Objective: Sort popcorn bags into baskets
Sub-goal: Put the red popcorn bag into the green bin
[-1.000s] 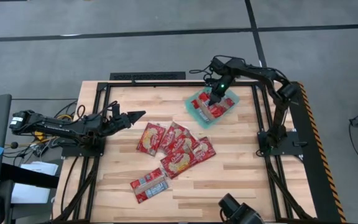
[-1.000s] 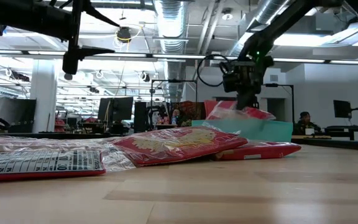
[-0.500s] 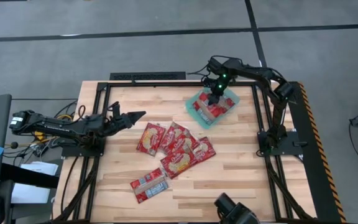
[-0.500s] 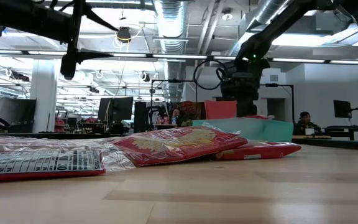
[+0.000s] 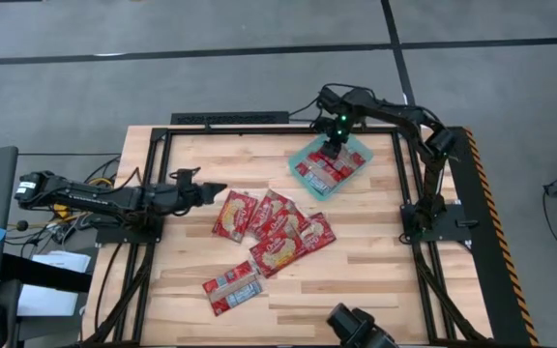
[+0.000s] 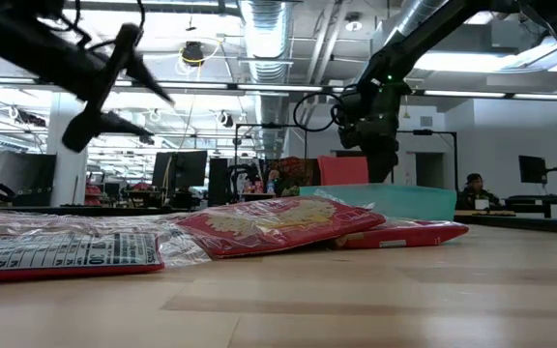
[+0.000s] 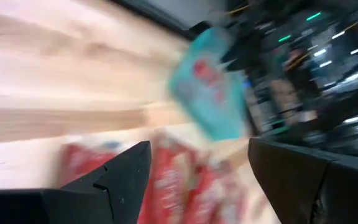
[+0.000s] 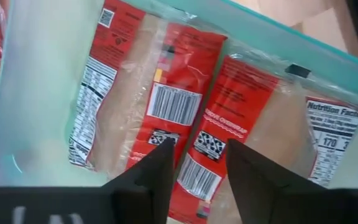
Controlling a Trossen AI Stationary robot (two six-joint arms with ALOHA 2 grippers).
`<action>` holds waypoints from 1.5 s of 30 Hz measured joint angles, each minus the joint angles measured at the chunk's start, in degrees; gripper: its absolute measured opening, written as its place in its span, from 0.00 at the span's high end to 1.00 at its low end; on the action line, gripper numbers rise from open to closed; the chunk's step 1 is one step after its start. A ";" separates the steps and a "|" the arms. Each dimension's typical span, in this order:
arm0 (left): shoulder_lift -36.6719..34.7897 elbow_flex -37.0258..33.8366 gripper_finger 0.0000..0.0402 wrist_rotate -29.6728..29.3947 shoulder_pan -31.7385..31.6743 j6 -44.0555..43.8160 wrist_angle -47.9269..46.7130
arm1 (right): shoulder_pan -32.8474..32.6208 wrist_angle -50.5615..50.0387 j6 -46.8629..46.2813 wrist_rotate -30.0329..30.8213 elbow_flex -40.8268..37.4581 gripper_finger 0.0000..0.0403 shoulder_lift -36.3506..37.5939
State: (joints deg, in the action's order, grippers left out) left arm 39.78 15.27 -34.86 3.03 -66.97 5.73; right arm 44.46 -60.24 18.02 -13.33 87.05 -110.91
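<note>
The red bag [image 5: 234, 216] nearest my left gripper is lying flat and has straight edges [image 5: 221, 212]. It will stay upright and hardly sag when I pick it up.
Two red popcorn bags [image 8: 166, 93] lie side by side, back panels up, in the teal basket [image 5: 303, 155] near the table's far right. My right gripper [image 5: 335, 143] hovers open just above them [image 8: 199, 149], touching nothing. Several more red bags [image 5: 272, 217] lie flat and partly overlapped at the table's middle, and one [image 5: 232, 287] lies apart nearer the near edge. My left gripper [image 5: 213, 189] is open [image 7: 199, 146], above the table just left of the leftmost bag [image 5: 234, 214].
A black metal frame [image 5: 230, 118] runs round the tabletop. Bare wood lies between the pile of bags and the basket, and along the near right part of the table [image 5: 375, 280]. In the low view the basket's wall [image 6: 404, 201] stands behind the nearest bags [image 6: 269, 222].
My right gripper came down with a bag over the basket, let it go and rose a little toward the far edge; the bag now lies flat in the basket. My left gripper tipped downward and moved down toward the leftmost bag of the pile.
</note>
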 joint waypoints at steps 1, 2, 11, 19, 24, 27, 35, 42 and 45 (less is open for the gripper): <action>0.50 0.00 0.36 0.09 -0.02 -0.86 -2.22 | -0.24 -0.04 -0.36 -0.10 0.00 0.63 0.00; 0.90 0.00 0.36 0.33 0.00 -1.59 -4.47 | -0.41 -0.35 -0.71 -0.21 0.00 0.64 0.08; 12.65 -0.02 0.36 8.03 0.00 -3.48 -9.51 | -1.76 -1.29 -2.35 -1.51 -0.02 0.66 2.79; 27.77 -0.01 0.36 14.46 -0.04 -3.97 -1.24 | -3.37 -0.75 -3.19 -1.76 -0.02 0.61 4.48; 37.74 0.14 0.38 19.33 -0.07 -5.28 9.73 | -4.71 -0.59 -3.44 -1.78 -0.02 0.60 4.48; 43.40 0.52 0.49 20.55 -0.09 -7.14 14.27 | -5.67 -0.58 -3.61 -1.76 -0.02 0.60 4.48; 44.81 0.61 0.96 20.47 -1.61 -6.26 16.54 | -7.93 -0.57 -4.90 -1.76 -0.02 0.66 4.48; 34.92 -0.45 0.99 23.07 -5.10 -6.41 13.90 | -8.43 2.36 -10.99 -12.96 0.07 0.68 7.56; 29.31 -0.52 0.99 20.16 -5.55 -6.00 14.19 | -8.58 6.16 -16.11 -17.25 0.07 0.68 10.38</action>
State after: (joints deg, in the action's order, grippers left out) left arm 69.09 14.75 -14.70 -2.52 -72.97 19.92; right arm 35.88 -54.07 1.91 -30.58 87.11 -100.53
